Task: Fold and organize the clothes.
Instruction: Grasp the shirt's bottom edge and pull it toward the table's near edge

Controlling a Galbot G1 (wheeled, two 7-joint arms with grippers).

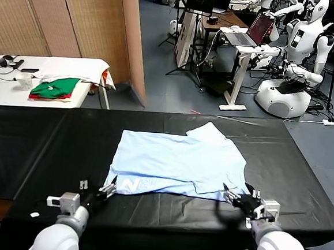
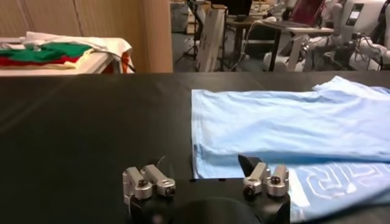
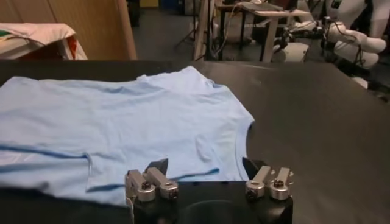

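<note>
The T-shirt's collar end (image 1: 234, 170) is rumpled and stops short of the table's near edge, so the robot's right gripper should pinch its near corner (image 1: 245, 191) and draw it closer before folding.
The clothes, a pale blue T-shirt (image 1: 178, 160), lie partly folded on the black table (image 1: 49, 145), with white lettering (image 1: 130, 184) showing on the strip along the near edge. My left gripper (image 1: 107, 189) stands open at the shirt's near left corner. In the left wrist view that gripper (image 2: 204, 167) has its jaws wide apart, just short of the T-shirt (image 2: 286, 128), with nothing held. At the near right corner my right gripper (image 1: 235, 197) is open too. The right wrist view shows this gripper (image 3: 205, 165) empty, its jaws framing the neckline of the T-shirt (image 3: 122, 109).
A white side table (image 1: 56, 67) at the back left carries folded green and red garments (image 1: 55, 87). A wooden partition (image 1: 82, 20) stands behind it. Beyond the black table are a desk with a laptop (image 1: 252, 30) and other white robots (image 1: 292, 83).
</note>
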